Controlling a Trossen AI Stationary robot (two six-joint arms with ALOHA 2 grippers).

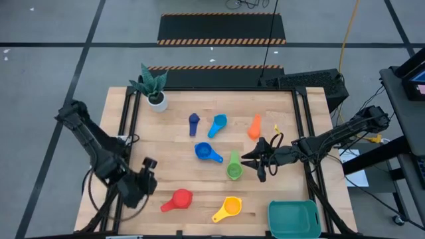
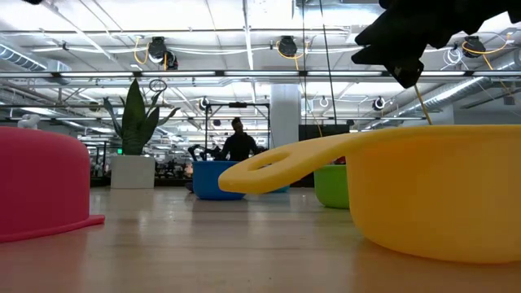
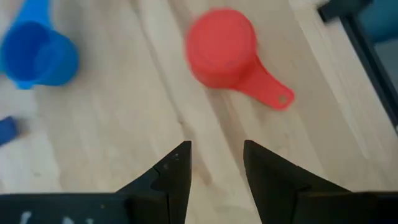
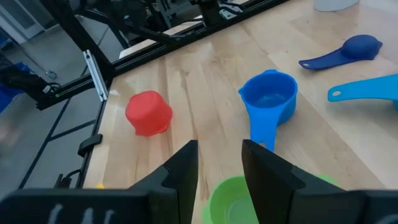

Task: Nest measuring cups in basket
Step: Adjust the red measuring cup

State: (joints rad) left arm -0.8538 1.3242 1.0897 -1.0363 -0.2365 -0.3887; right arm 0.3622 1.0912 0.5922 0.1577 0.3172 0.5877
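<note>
The red cup's handle points toward my open left gripper and is clear of other cups. I should keep lowering toward its holed end until my fingers are on both sides of it.
Seven measuring cups lie apart on the wooden table: navy, light blue, orange, blue, green, yellow, and red, which rests upside down on its rim. The teal basket stands at the near right corner. My left gripper hangs open over bare wood, short of the red cup. My right gripper is open just right of the green cup, with nothing between its fingers.
A white plant pot stands at the far left corner. Black frame rails run along the table's left and right sides. A person stands in the room far behind the table.
</note>
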